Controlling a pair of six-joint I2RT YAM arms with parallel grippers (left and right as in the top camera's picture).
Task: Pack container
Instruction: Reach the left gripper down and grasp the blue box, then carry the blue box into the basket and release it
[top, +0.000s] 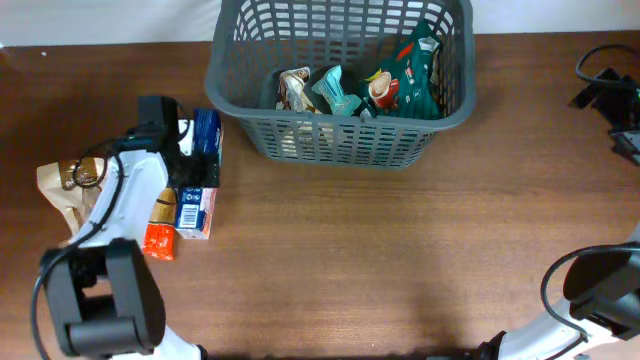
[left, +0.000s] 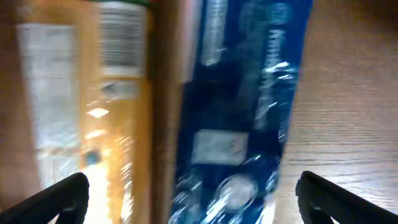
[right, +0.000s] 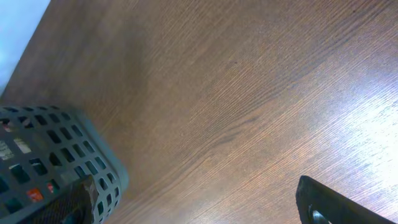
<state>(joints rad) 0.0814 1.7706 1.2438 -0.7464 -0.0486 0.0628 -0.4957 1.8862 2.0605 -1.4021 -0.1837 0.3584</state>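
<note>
My right gripper is far across the container from the blue package (top: 206, 132), so my left gripper should pick it up and lay it over the brown-white packet (top: 294, 90).
The container (top: 340, 140), a dark grey lattice basket, stands at the back centre and holds a green bag (top: 410, 75), a teal packet (top: 338, 92) and a brown-white packet (top: 293, 90). My left gripper (top: 195, 160) is open just above a blue package (top: 207, 135) at the left. In the blurred left wrist view its fingers (left: 193, 186) straddle the blue package (left: 249, 112) and an orange package (left: 118, 124). My right gripper (right: 193, 193) is open and empty over bare table, with a corner of the container (right: 56, 143) beside its left finger.
Left of the container lie a blue-white box (top: 195, 208), an orange-red packet (top: 160, 238) and a brown paper bag (top: 62, 190). Black cables and the right arm (top: 615, 100) sit at the far right edge. The arm bases stand at the front corners.
</note>
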